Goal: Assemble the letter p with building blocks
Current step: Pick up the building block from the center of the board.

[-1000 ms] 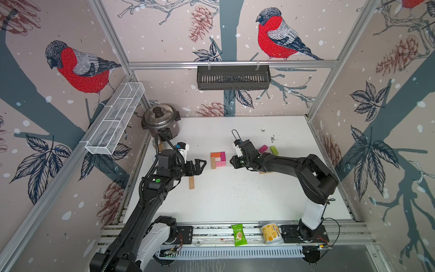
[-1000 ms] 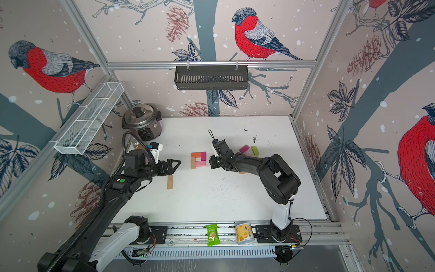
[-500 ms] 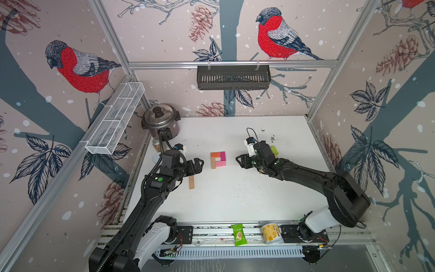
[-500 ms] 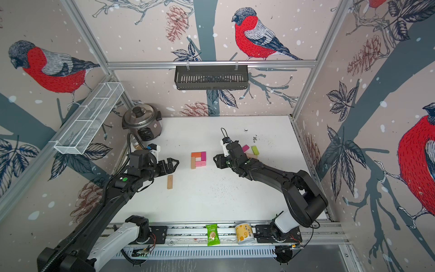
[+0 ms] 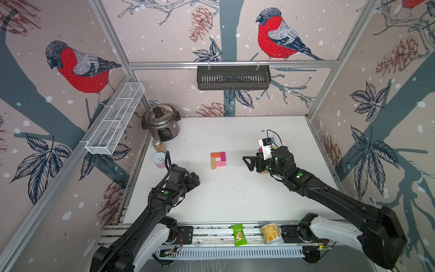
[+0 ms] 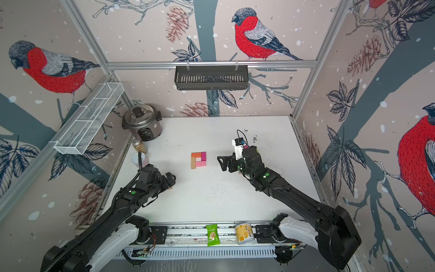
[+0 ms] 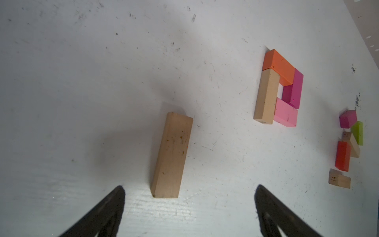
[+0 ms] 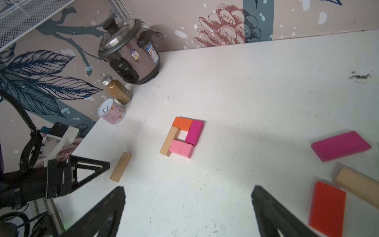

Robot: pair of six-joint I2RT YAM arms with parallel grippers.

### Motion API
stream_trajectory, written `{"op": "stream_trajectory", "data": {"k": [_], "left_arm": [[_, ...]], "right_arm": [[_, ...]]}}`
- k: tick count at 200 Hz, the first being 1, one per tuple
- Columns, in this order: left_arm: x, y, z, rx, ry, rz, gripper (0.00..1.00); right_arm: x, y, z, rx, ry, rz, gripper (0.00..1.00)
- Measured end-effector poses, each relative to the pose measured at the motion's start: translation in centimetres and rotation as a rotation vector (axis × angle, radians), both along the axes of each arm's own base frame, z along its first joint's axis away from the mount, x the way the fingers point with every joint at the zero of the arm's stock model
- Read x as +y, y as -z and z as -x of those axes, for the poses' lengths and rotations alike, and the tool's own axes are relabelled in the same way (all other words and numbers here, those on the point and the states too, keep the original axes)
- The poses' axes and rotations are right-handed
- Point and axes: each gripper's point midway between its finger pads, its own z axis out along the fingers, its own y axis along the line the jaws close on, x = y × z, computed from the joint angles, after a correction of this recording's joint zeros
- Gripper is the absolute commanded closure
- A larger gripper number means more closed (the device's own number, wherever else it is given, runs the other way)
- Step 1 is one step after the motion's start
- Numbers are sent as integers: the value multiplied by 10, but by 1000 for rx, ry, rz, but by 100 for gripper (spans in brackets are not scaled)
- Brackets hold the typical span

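The p's stem (image 5: pixel 213 164) is too short and the loose wood bar (image 7: pixel 172 156) is far from the robot's right gripper, so the robot's left gripper should add that bar below the stem.
In the middle of the white table lie four building blocks joined in a ring: an orange block (image 5: pixel 215 154), a magenta block (image 5: pixel 223 156), a light pink block (image 5: pixel 221 164) and a wood bar (image 5: pixel 213 163). The same figure (image 6: pixel 198 160) shows in both wrist views (image 7: pixel 279 88) (image 8: pixel 183 136). A loose wood bar (image 7: pixel 173 155) lies just ahead of my open left gripper (image 7: pixel 188 188), untouched. My right gripper (image 8: pixel 187 189) is open and empty, to the right of the figure (image 5: pixel 247 163). Spare magenta (image 8: pixel 340 145), red (image 8: pixel 327 207) and wood (image 8: pixel 359 185) blocks lie beside it.
A rice cooker (image 5: pixel 162 122), a spice jar (image 5: pixel 158 145) and a pink can (image 5: pixel 160 160) stand at the back left. A green snack packet (image 5: pixel 239 235) and a yellow cup (image 5: pixel 270 234) rest on the front rail. A lime green block (image 7: pixel 357 133) lies among the spares.
My right gripper has opened wide and drawn back to the right, away from the figure. The left gripper has come down toward the table, over the loose wood bar.
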Motion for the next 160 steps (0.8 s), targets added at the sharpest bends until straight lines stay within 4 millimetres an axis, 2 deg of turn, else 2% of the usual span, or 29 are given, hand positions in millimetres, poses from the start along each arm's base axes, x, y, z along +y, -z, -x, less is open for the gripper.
{"op": "stream_trajectory", "data": {"k": [35, 63, 105, 160], "left_arm": [[0, 11, 0, 30, 16, -23, 5], [-3, 19, 0, 62, 36, -41, 11], [-8, 33, 4, 115, 84, -86, 23], [-21, 24, -2, 87, 142, -153, 35]], "right_arm": [[-16, 29, 21, 23, -1, 19, 0], [-19, 45, 26, 24, -3, 17, 0], [-18, 50, 22, 4, 8, 10, 0], [-27, 56, 15, -20, 68, 24, 0]]}}
